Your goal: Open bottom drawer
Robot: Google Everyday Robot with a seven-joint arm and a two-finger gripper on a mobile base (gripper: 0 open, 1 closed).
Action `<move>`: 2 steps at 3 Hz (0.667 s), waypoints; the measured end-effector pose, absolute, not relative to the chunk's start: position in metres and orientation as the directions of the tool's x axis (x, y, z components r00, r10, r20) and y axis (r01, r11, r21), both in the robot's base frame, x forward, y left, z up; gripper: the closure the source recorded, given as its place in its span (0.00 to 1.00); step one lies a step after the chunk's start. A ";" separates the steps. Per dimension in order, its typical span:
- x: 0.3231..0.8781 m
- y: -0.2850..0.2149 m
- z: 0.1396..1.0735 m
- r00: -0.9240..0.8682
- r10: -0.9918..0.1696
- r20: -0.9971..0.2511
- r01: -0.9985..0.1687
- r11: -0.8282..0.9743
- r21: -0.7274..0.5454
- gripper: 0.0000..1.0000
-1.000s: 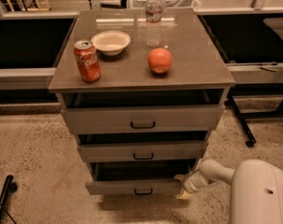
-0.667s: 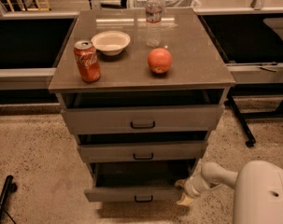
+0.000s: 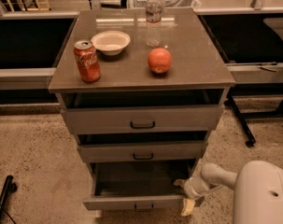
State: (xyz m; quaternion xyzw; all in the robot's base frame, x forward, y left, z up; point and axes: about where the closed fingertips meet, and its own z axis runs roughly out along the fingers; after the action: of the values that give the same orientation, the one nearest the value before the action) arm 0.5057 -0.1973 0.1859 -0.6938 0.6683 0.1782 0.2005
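Note:
My gripper is only around the end of the bottom drawer's front panel [image 3: 194, 200]. Next, I should close my gripper, move inside behind the panel [image 3: 177, 192] and push the drawer farther out.
The bottom drawer [image 3: 127, 202] is the lowest of three grey drawers in the cabinet, with a small black bar handle [image 3: 143, 206]. It is pulled out and its dark inside shows. My gripper [image 3: 183, 196] is at the right end of its front panel, low on the right. One fingertip [image 3: 178, 183] is inside the drawer and the other is outside the front, so my gripper is open around the panel's right end. My white arm [image 3: 215, 175] reaches in from the lower right.
The middle drawer [image 3: 142, 151] and top drawer [image 3: 142, 119] stand slightly ajar. On the cabinet top are a red soda can [image 3: 87, 61], a white bowl [image 3: 111, 42], a water bottle [image 3: 153, 18] and an orange fruit [image 3: 159, 60]. A black table leg [image 3: 239, 120] is at the right and a black bar [image 3: 3, 204] lies on the floor at the left.
The bottom drawer has slid further out towards me. My gripper has moved with its right end, towards the front.

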 end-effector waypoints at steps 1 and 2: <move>0.506 -0.197 0.186 0.043 -0.856 -0.515 -0.999 -0.026 -0.040 0.00; 0.501 -0.197 0.187 0.040 -0.862 -0.505 -0.999 -0.029 -0.029 0.00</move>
State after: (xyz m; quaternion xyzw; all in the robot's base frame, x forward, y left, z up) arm 0.5006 -0.1969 0.1867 -0.6949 0.6697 0.1777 0.1925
